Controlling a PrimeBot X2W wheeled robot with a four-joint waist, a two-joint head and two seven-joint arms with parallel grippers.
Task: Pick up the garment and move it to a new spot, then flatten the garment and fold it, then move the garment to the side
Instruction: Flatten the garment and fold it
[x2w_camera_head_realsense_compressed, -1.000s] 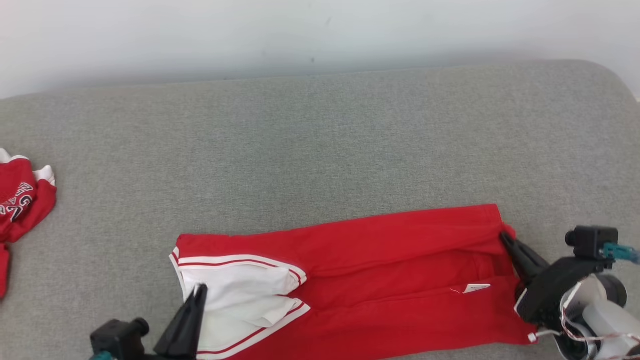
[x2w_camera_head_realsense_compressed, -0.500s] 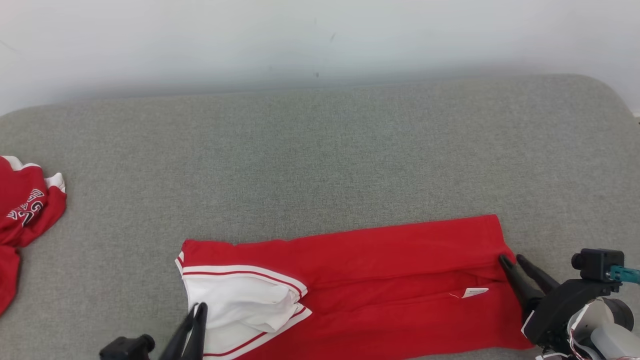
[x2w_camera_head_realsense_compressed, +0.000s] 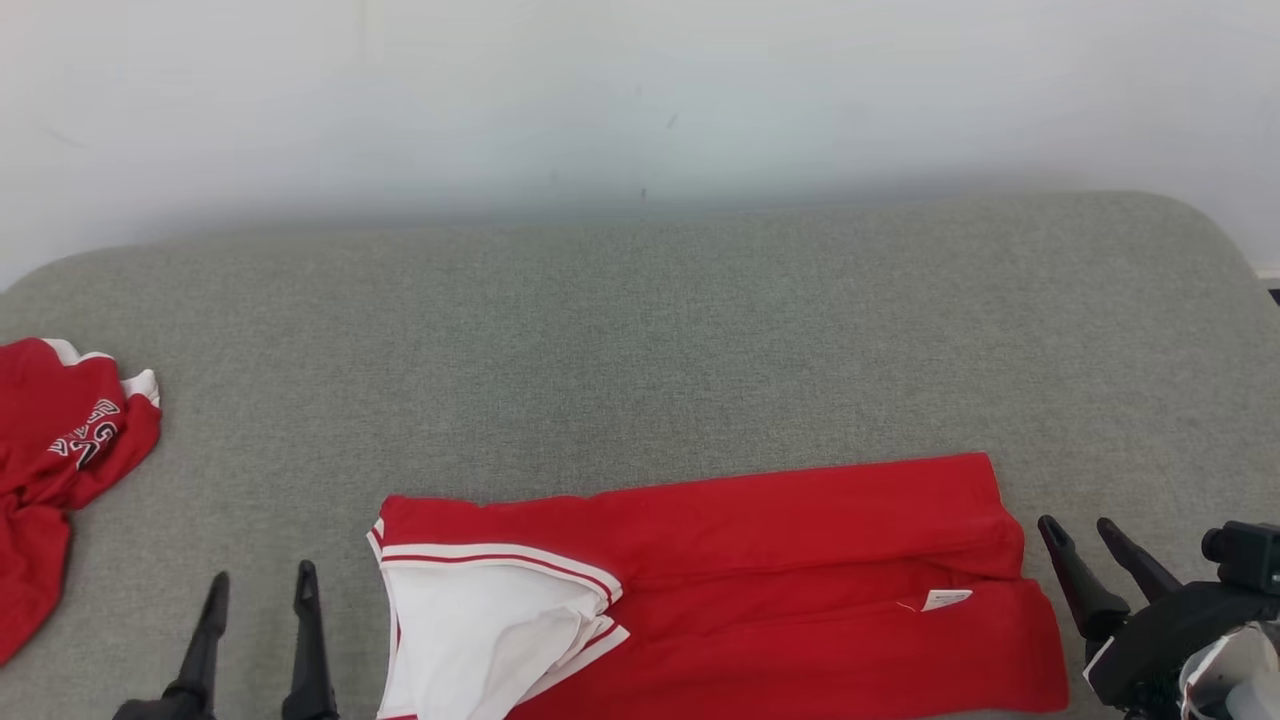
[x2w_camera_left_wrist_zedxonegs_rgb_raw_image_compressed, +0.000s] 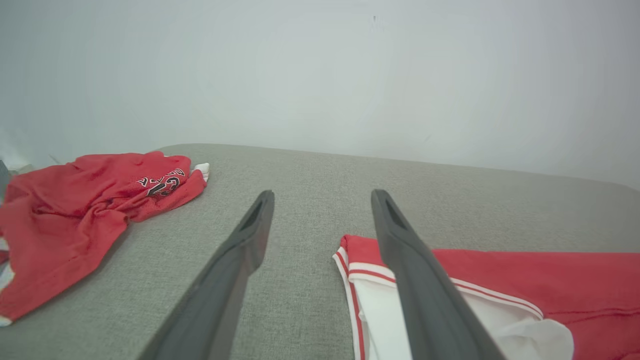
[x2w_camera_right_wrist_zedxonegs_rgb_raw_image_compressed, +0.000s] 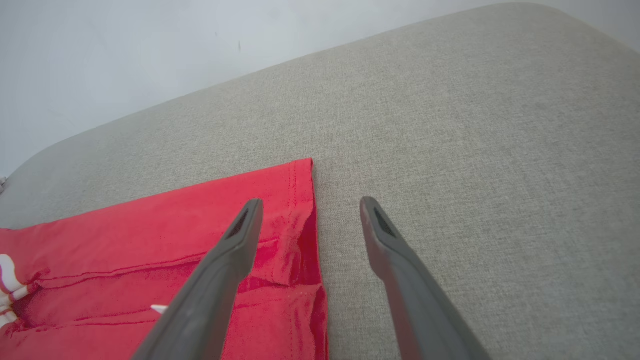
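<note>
I should expect to see hidden black print when I fold the garment over, because the garment's plain red side (x2w_camera_head_realsense_compressed: 828, 554) with the white label (x2w_camera_head_realsense_compressed: 947, 599) is facing up.
The garment (x2w_camera_head_realsense_compressed: 760, 560) is a red top with white sleeve panels and red-white trim, folded into a long band lying flat near the front of the grey cushion (x2w_camera_head_realsense_compressed: 640, 350). It also shows in the left wrist view (x2w_camera_left_wrist_zedxonegs_rgb_raw_image_compressed: 525, 280) and the right wrist view (x2w_camera_right_wrist_zedxonegs_rgb_raw_image_compressed: 150, 240). My left gripper (x2w_camera_head_realsense_compressed: 260, 588) stands open just left of the garment's white end, with nothing between its fingers (x2w_camera_left_wrist_zedxonegs_rgb_raw_image_compressed: 250, 240). My right gripper (x2w_camera_head_realsense_compressed: 1080, 528) is open just past the garment's right edge, clear of the cloth.
A second red garment (x2w_camera_head_realsense_compressed: 60, 460) with white lettering lies crumpled at the cushion's left edge, also seen in the left wrist view (x2w_camera_left_wrist_zedxonegs_rgb_raw_image_compressed: 75, 210). A pale wall (x2w_camera_head_realsense_compressed: 640, 90) runs behind the cushion. The cushion's rounded right corner (x2w_camera_head_realsense_compressed: 1200, 230) is near my right arm.
Both grippers have opened and let go of the garment, then drawn back off its two ends. The head camera has tilted, so the whole scene sits lower in the picture.
</note>
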